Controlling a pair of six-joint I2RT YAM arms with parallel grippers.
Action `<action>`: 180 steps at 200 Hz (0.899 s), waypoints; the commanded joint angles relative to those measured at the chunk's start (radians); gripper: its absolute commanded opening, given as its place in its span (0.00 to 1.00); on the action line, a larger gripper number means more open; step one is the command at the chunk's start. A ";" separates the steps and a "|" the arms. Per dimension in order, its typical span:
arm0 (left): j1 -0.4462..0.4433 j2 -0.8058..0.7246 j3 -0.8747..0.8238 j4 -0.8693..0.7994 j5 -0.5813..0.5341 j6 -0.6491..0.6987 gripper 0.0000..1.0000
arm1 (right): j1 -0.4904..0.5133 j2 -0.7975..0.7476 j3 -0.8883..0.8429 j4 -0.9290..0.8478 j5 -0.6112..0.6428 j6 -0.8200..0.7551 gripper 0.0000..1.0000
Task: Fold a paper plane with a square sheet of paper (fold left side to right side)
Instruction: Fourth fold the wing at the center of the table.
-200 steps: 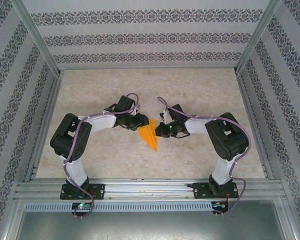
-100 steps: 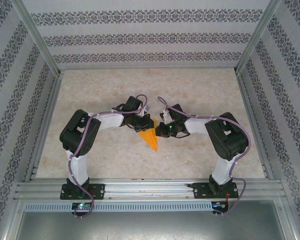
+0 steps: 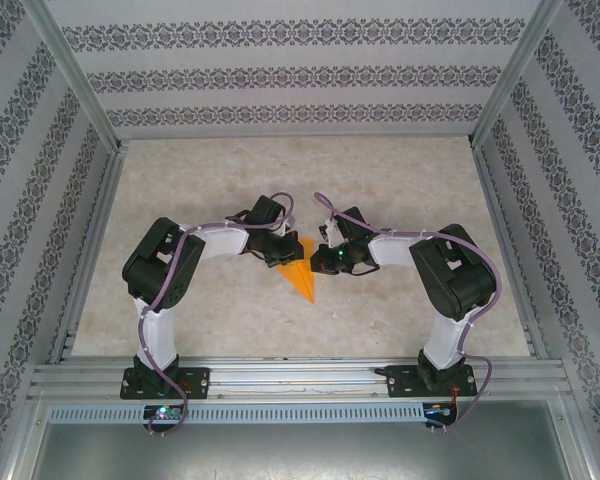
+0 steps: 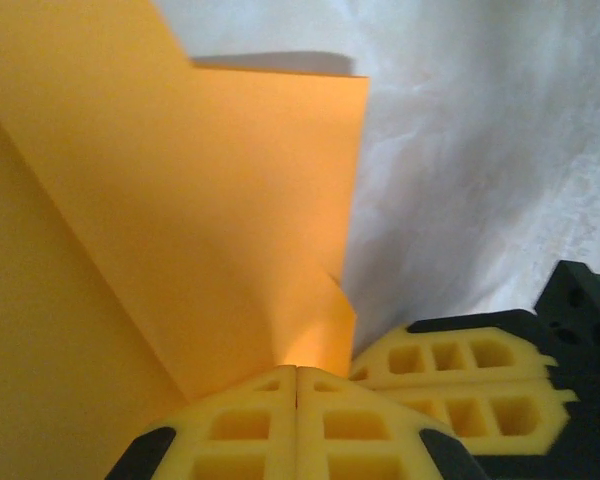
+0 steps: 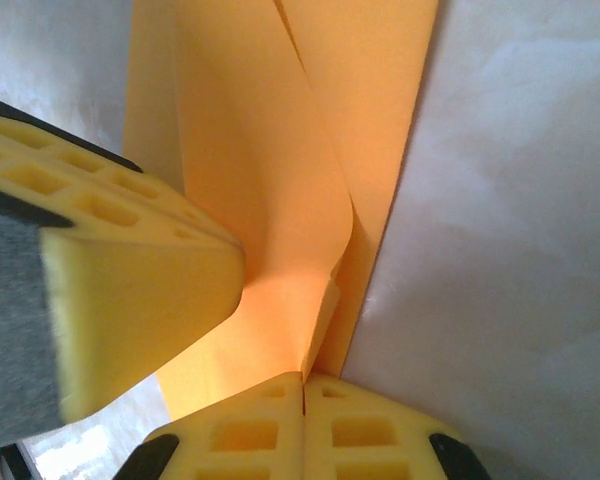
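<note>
I should open my right gripper, back it away and move it to the wedge's pointed tip [image 3: 312, 297], because it is pinching a curled fold [image 5: 326, 308] close beside my left gripper.
The square sheet of paper [image 3: 300, 279] is bright orange and folded into a narrow pointed wedge like a paper plane, its tip toward the arm bases. It lies mid-table between both grippers. My left gripper [image 3: 288, 250] is at the wedge's far left end. In the left wrist view the left gripper [image 4: 296, 372] is shut on a raised flap of the sheet [image 4: 180, 200]. My right gripper [image 3: 318, 256] is at the far right end. In the right wrist view the right gripper [image 5: 303, 378] is shut on a curled fold of the sheet [image 5: 280, 150]. The two grippers nearly touch.
The pale marbled table [image 3: 280, 180] stretches bare toward the back and both sides. Patterned walls [image 3: 280, 80] enclose it. An aluminium rail [image 3: 300, 378] carries the arm bases along the near edge.
The left arm swung in toward the right, and its gripper went from part open to shut on the sheet's flap. The wedge looks narrower. The right arm has stayed put.
</note>
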 commanded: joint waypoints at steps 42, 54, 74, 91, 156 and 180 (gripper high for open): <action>0.009 0.031 -0.055 -0.008 -0.035 0.007 0.00 | 0.006 0.070 -0.015 -0.105 0.116 -0.032 0.00; 0.009 0.032 -0.063 -0.010 -0.041 0.007 0.00 | 0.006 0.067 -0.014 -0.101 0.112 -0.030 0.00; 0.011 0.032 -0.074 -0.009 -0.046 0.008 0.00 | 0.004 0.060 -0.009 -0.099 0.103 -0.026 0.00; 0.011 0.034 -0.084 -0.008 -0.047 0.008 0.00 | 0.002 0.048 -0.007 -0.088 0.088 -0.015 0.04; 0.015 0.047 -0.096 -0.003 -0.051 0.006 0.00 | -0.027 -0.067 0.007 -0.062 0.040 0.025 0.21; 0.014 0.049 -0.096 -0.001 -0.050 0.004 0.00 | -0.043 -0.121 -0.006 -0.065 0.046 0.035 0.29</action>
